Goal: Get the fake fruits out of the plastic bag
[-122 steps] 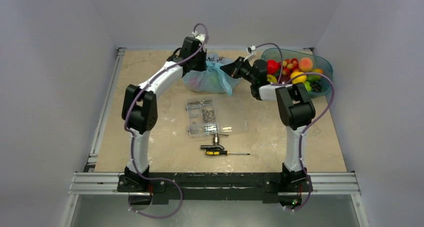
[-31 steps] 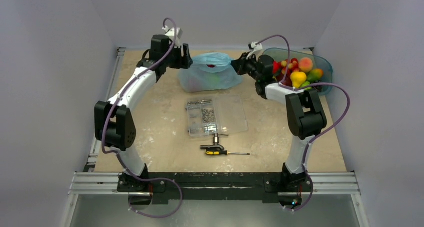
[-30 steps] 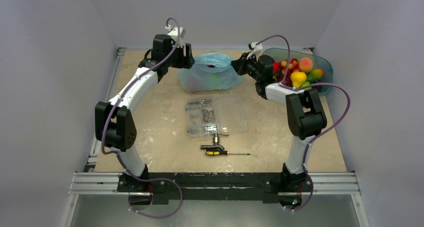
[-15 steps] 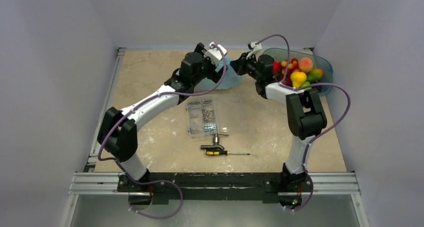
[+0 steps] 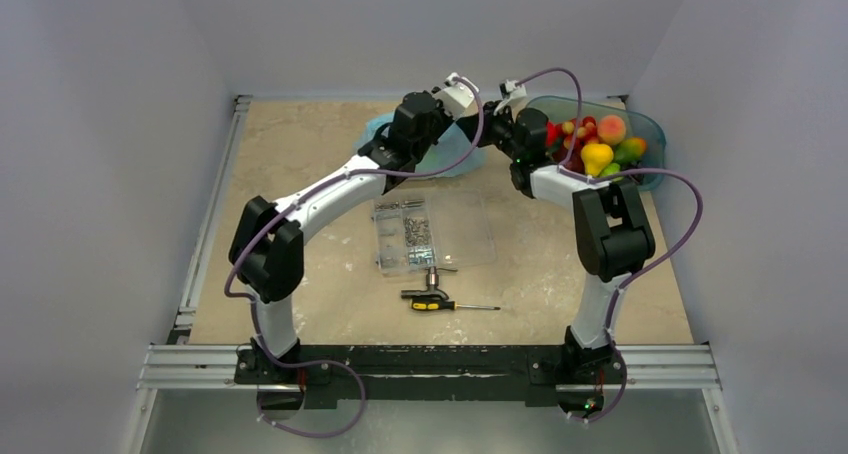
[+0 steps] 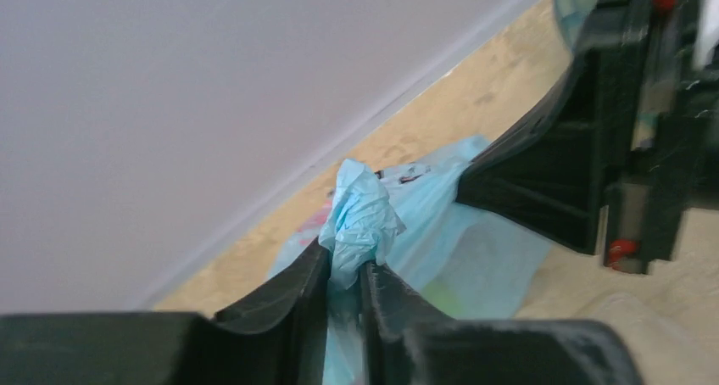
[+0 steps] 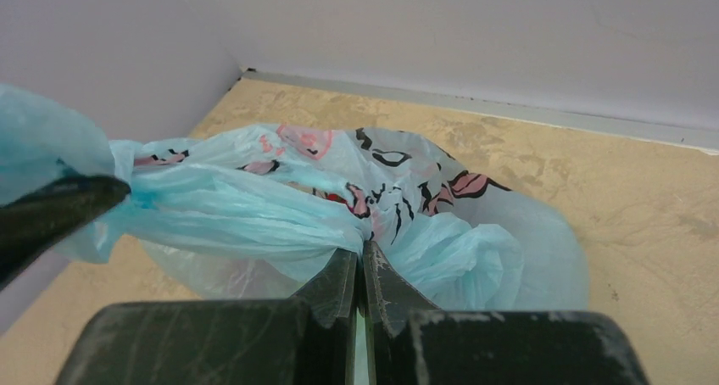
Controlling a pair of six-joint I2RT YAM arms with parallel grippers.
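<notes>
The bag's crumpled fold (image 6: 360, 211) lies across the bag's opening (image 7: 332, 196) near my right gripper. Next, my left gripper pulls the fold back and spreads the bag's opening apart.
The light blue plastic bag (image 5: 447, 158) lies at the back of the table, mostly covered by my left arm. My left gripper (image 6: 346, 270) is shut on a crumpled fold of it, close to my right gripper (image 5: 492, 126). The right gripper (image 7: 363, 256) is shut on the printed film of the bag (image 7: 475, 249), which is stretched between the two. Through the film, in the left wrist view, a green fake fruit (image 6: 441, 296) shows faintly; a bit of red (image 7: 337, 197) shows at the bag's mouth. The other fruits in the bag are hidden.
A teal see-through tub (image 5: 648, 134) full of coloured fruits stands at the back right, just behind the right arm. A clear compartment box of screws (image 5: 430, 232) lies mid-table, with a screwdriver (image 5: 445, 304) and a small tool in front of it. The back wall is close.
My left arm swung from the bag's left side across to its right side. Its gripper opened, then shut on a fold of the bag beside the right gripper. The right arm rose a little and shifted slightly sideways.
</notes>
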